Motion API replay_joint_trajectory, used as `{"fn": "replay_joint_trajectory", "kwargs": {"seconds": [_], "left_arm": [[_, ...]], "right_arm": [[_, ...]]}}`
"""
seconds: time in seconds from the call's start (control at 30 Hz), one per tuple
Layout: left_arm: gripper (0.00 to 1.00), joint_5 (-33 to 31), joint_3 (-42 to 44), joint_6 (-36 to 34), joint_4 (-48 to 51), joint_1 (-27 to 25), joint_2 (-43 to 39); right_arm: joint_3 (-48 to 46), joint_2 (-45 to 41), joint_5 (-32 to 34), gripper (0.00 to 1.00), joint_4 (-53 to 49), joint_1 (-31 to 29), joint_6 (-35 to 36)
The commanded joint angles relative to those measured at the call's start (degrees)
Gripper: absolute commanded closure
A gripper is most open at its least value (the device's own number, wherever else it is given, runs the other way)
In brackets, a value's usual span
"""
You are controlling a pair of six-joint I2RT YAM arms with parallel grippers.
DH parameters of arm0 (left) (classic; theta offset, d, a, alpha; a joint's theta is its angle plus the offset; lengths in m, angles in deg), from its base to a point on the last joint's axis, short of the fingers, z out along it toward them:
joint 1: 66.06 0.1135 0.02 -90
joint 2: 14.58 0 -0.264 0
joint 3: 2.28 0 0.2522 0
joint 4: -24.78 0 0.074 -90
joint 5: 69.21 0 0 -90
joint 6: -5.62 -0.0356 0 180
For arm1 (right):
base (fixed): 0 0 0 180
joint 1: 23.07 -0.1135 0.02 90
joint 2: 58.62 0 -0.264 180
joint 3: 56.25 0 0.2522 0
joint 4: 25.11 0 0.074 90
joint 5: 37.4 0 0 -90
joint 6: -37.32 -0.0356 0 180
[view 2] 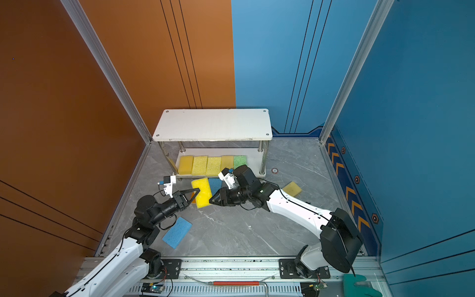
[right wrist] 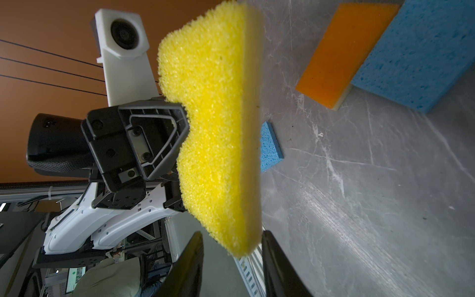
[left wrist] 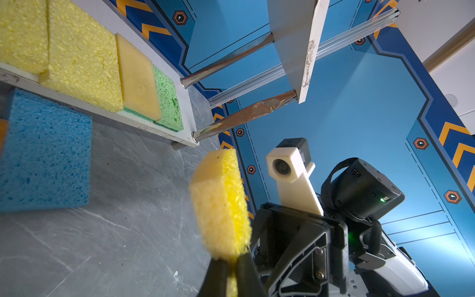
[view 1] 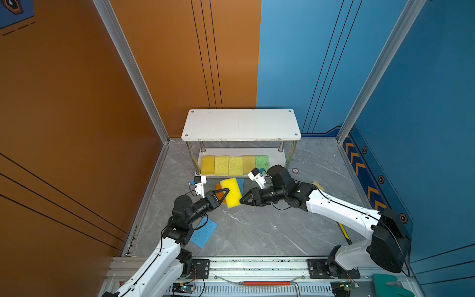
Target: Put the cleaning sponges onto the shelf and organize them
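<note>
I should use my right gripper to take the sponge's opposite edge (view 1: 238,195) before I put the sponge on the shelf's top board, because my left gripper holds the bright yellow sponge on its orange-wall side (view 1: 223,184).
My left gripper (view 1: 227,189) (left wrist: 231,262) is shut on one edge of a bright yellow sponge (view 1: 231,191) (right wrist: 213,128), which hangs well above the floor in front of the shelf (view 1: 241,124). My right gripper (view 1: 241,200) (right wrist: 232,235) is open, its jaws either side of the sponge's other end without pinching it. Several yellow sponges (view 1: 228,165) and a green one (view 1: 262,161) lie in a row on the lower board (left wrist: 189,113). On the floor lie an orange sponge (right wrist: 344,51), two blue sponges (view 1: 240,183) (view 1: 204,232) and a pale tan one (view 2: 291,188).
The shelf's top board is bare. Orange and blue walls close in the back and both sides. A metal rail (view 1: 257,264) runs along the front edge, with a red-handled tool (view 1: 267,283) and a green glove (view 1: 390,285) beyond it.
</note>
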Motion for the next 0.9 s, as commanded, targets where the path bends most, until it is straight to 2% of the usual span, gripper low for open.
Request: {"fn": "replay_joint_trajectory", "kwargs": {"seconds": [0.0,0.2,0.5,0.67,0.8,0.87], "left_arm": [[0.94,1.89,0.21,0.68,-1.91,0.66,-0.94],[0.94,1.72,0.4,0.85,-1.91,0.82,-1.16],[0.94,1.61,0.7,0.95,-1.91,1.11,-1.3],[0.94,1.65,0.63,1.2,-1.91,1.11,-1.59],[0.94,1.61,0.83,1.56,-1.91,1.2,-1.9],[0.9,1.8,0.99,1.77,-1.91,1.38,-2.41]], "right_arm": [[-0.22,-0.76,0.69,0.59,0.66,-0.25,-0.01],[1.18,0.53,0.79,0.62,-0.26,-1.03,0.59],[1.17,0.45,1.55,0.78,-0.78,-1.49,1.06],[1.19,0.12,2.51,0.94,-1.11,-1.58,1.07],[1.29,-0.42,3.55,1.0,-1.5,-1.62,1.22],[1.28,-0.86,4.38,1.0,-2.02,-1.56,1.38]]}}
